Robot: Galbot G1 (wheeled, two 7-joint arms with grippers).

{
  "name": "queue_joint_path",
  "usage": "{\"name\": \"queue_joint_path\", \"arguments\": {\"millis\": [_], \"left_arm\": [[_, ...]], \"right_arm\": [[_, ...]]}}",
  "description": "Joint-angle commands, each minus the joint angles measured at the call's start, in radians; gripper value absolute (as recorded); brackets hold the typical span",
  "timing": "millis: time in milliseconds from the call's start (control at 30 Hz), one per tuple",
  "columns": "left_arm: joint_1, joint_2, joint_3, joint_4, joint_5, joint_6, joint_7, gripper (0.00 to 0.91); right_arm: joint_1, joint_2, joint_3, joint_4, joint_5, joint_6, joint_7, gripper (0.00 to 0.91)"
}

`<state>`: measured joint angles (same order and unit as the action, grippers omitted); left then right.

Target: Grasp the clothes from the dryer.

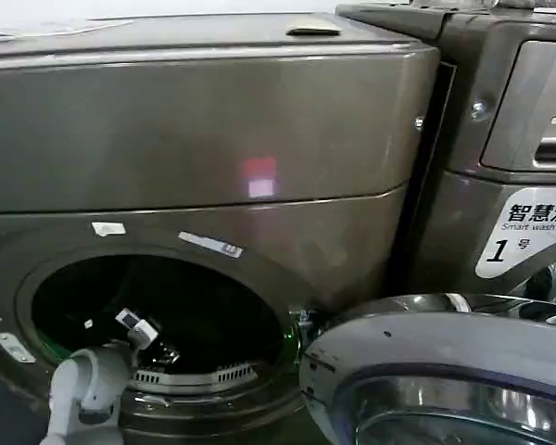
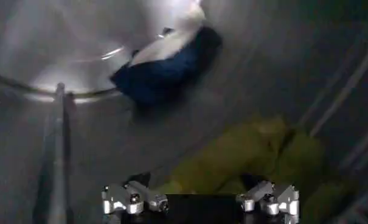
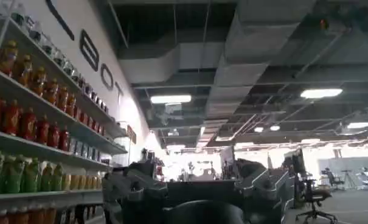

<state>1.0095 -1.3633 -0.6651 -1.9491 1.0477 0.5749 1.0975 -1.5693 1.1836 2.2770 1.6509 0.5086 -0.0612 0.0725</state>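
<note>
The yellow-green cloth [image 2: 232, 157] has soft, creased folds [image 2: 282, 141] heaped up on it, so it will stay bunched and hang down beside my left gripper when I lift.
The dryer [image 1: 213, 139] stands with its round porthole open, and my left arm reaches through it into the dark drum. In the left wrist view my left gripper [image 2: 199, 198] is open, its fingers [image 2: 135, 199] spread wide just over the yellow-green cloth [image 2: 244, 158] on the drum floor. It holds nothing. The navy blue cloth with a white edge [image 2: 165, 67] lies farther in, against the drum wall. In the head view the left gripper [image 1: 144, 332] sits low inside the porthole. My right gripper [image 3: 196, 189] is parked, open, pointing up toward the ceiling.
The dryer's round door [image 1: 445, 371] hangs open at the lower right, close to the porthole. A second machine with a silver control panel [image 1: 528, 120] stands against the dryer's right side. A raised drum rib [image 2: 56, 152] runs beside the left gripper.
</note>
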Motion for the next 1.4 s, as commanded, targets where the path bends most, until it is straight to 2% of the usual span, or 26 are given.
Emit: {"name": "queue_joint_path", "arguments": {"millis": [33,367,767,1067,1400], "left_arm": [[-0.062,0.063,0.022,0.074,0.264,-0.823,0.251,0.907],[-0.163,0.085,0.075,0.151,0.241,-0.820,0.252,0.907],[-0.215,0.099,0.127,0.221,0.241,-0.817,0.252,0.907],[-0.254,0.107,0.164,0.285,0.169,-0.764,0.251,0.907],[-0.292,0.110,0.200,0.384,0.134,-0.747,0.251,0.907]], "right_arm": [[0.001,0.002,-0.004,-0.001,0.001,0.004,-0.001,0.907],[0.002,0.008,-0.009,-0.006,0.000,0.010,-0.001,0.907],[0.014,0.008,-0.022,0.006,-0.005,0.007,-0.001,0.907],[0.010,0.010,-0.017,0.004,-0.005,0.008,-0.003,0.907],[0.016,0.017,-0.027,0.008,-0.009,0.009,-0.006,0.907]]}}
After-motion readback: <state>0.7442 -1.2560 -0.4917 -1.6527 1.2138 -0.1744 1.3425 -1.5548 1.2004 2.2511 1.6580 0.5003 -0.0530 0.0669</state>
